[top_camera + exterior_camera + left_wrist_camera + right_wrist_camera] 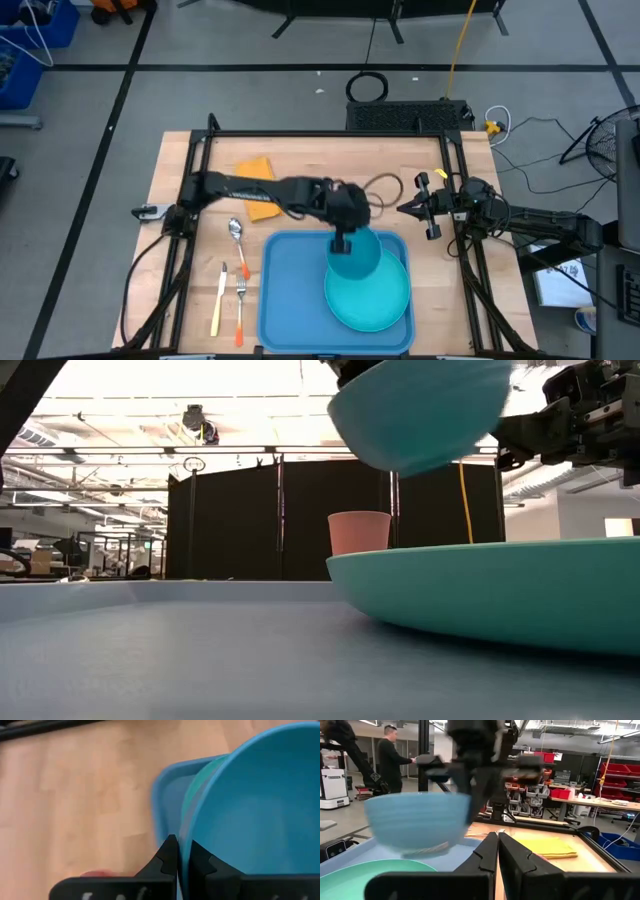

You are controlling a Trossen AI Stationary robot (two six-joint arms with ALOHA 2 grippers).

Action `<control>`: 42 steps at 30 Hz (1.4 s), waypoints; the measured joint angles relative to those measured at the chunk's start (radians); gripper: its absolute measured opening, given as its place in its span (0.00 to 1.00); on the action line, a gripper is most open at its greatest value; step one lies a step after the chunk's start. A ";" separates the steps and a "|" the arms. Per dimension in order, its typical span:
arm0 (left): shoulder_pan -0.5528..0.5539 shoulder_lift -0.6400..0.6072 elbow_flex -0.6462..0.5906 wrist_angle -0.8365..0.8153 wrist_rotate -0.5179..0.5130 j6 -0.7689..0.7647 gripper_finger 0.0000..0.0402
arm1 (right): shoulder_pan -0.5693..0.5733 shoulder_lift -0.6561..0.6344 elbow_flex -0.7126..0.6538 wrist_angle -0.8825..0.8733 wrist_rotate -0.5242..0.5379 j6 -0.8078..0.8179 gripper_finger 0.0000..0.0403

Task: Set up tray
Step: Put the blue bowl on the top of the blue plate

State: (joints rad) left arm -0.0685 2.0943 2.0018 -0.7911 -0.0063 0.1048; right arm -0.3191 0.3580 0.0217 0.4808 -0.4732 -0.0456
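Observation:
The light blue bowl, its opening up, is above the empty turquoise plate, so my left gripper keeps lowering it to the plate's middle to release it there.
The blue tray lies at the table's near edge, with a round turquoise plate resting flat on its right half. My left gripper is shut on a light blue bowl above the plate's far edge; the low view shows the bowl in the air over the plate. My right gripper hovers shut beyond the tray's far right corner, touching nothing. A pink cup stands behind the tray; the left arm hides it in the high view. My left gripper holds the bowl by its rim, one finger outside the wall and the other inside. The fingers come from above, pointing down. The bowl is lifted clear of the plate and hangs slightly tilted below the fingers.
A spoon, knife and orange-handled fork lie left of the tray. A yellow cloth lies on the far left part, and a cable loop hangs from the left arm. A person stands in the room beyond.

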 joint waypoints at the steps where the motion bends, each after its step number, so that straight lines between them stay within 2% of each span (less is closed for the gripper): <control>1: -0.007 0.018 0.001 0.015 0.008 -0.011 0.02 | 0.000 0.000 0.000 0.000 0.000 0.004 0.02; 13: -0.053 0.176 -0.001 0.093 0.042 -0.154 0.02 | 0.000 0.000 0.000 -0.015 0.031 0.009 0.02; 25: -0.095 0.179 0.000 0.179 0.086 -0.205 0.02 | 0.000 0.000 0.000 -0.018 0.031 0.026 0.02; 31: -0.098 0.220 0.000 0.218 0.088 -0.207 0.02 | 0.000 0.000 0.000 -0.028 0.031 0.026 0.02; 42: -0.098 0.259 0.001 0.188 0.120 -0.220 0.02 | 0.000 0.022 0.000 -0.053 0.033 0.026 0.02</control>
State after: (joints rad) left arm -0.1669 2.3533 2.0029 -0.6029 0.1138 -0.1154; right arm -0.3191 0.3796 0.0216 0.4276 -0.4404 -0.0200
